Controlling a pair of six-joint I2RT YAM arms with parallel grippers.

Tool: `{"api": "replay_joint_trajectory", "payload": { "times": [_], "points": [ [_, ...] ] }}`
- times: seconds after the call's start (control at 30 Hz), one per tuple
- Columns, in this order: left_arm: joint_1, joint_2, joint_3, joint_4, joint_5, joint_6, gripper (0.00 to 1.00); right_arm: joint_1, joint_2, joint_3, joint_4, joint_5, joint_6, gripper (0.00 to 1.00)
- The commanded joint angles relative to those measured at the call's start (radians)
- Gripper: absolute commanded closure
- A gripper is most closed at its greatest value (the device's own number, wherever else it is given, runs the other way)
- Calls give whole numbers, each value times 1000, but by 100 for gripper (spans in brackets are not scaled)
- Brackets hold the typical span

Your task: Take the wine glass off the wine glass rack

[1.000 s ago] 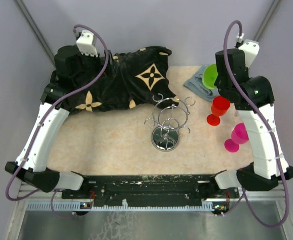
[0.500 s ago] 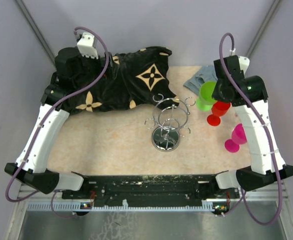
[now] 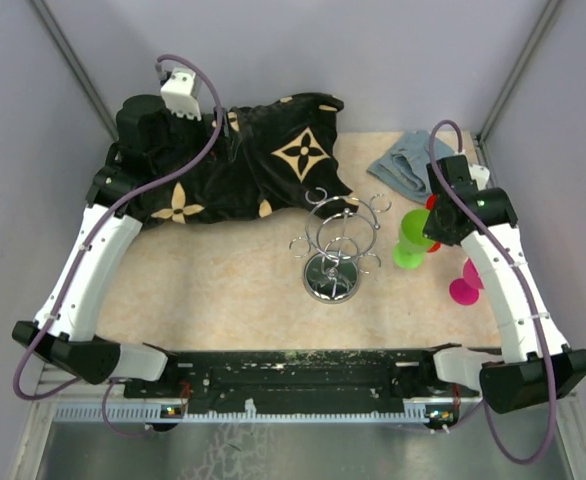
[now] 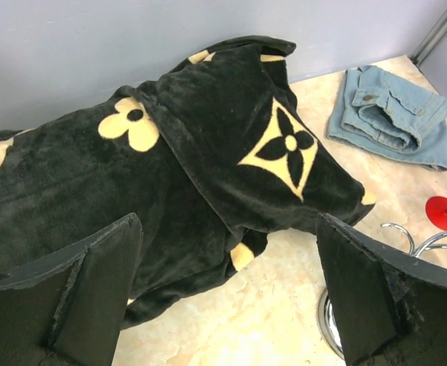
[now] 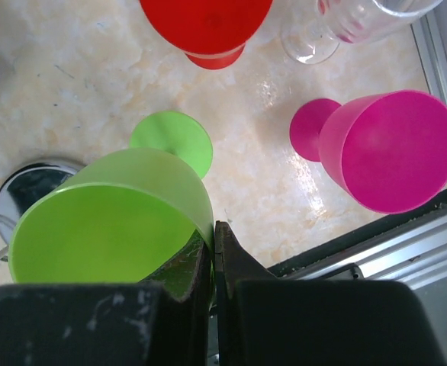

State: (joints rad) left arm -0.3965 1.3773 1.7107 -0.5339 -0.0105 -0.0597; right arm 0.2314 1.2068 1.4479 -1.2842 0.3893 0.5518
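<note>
The robot's right gripper should now go down until the glass's foot touches the tabletop, because the green wine glass hangs foot down [image 3: 408, 258] over an open spot [image 3: 413, 277] beside the rack.
The wine glass rack [image 3: 335, 240] is a silver wire stand with a round chrome base, at the table's middle; no glass hangs on it. Its base also shows in the right wrist view [image 5: 24, 181] and the left wrist view [image 4: 329, 324]. My right gripper [image 5: 213, 229] is shut on the rim of a green wine glass [image 5: 113, 221], one finger inside the bowl. In the top view the green glass [image 3: 414, 234] is tilted just right of the rack, apart from it. My left gripper [image 4: 231, 290] is open and empty above the black blanket's edge.
A black blanket with cream flowers [image 3: 243, 160] covers the back left. Folded denim [image 3: 401, 165] lies at the back right. A red glass [image 5: 204, 23], a pink glass [image 5: 387, 149] and a clear glass [image 5: 345, 27] stand near the right edge.
My right gripper has carried the green glass from the back right corner forward and down, to just right of the rack. The left arm has barely moved.
</note>
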Motion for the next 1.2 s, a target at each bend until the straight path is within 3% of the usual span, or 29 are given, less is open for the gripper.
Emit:
{"api": "replay_joint_trajectory", "payload": {
  "times": [0.0, 0.57, 0.9, 1.17],
  "points": [
    [5, 3, 29, -18, 12, -11, 1, -46, -53, -73, 125, -26, 0, 100],
    [9, 15, 56, -52, 12, -3, 1, -157, -49, -307, 262, -53, -54, 100],
    [10, 17, 55, -54, 24, -5, 1, -159, -52, -331, 269, -56, -53, 99],
    [11, 16, 50, -57, 37, -7, 1, -159, -79, -308, 239, -57, -53, 49]
  ]
}}
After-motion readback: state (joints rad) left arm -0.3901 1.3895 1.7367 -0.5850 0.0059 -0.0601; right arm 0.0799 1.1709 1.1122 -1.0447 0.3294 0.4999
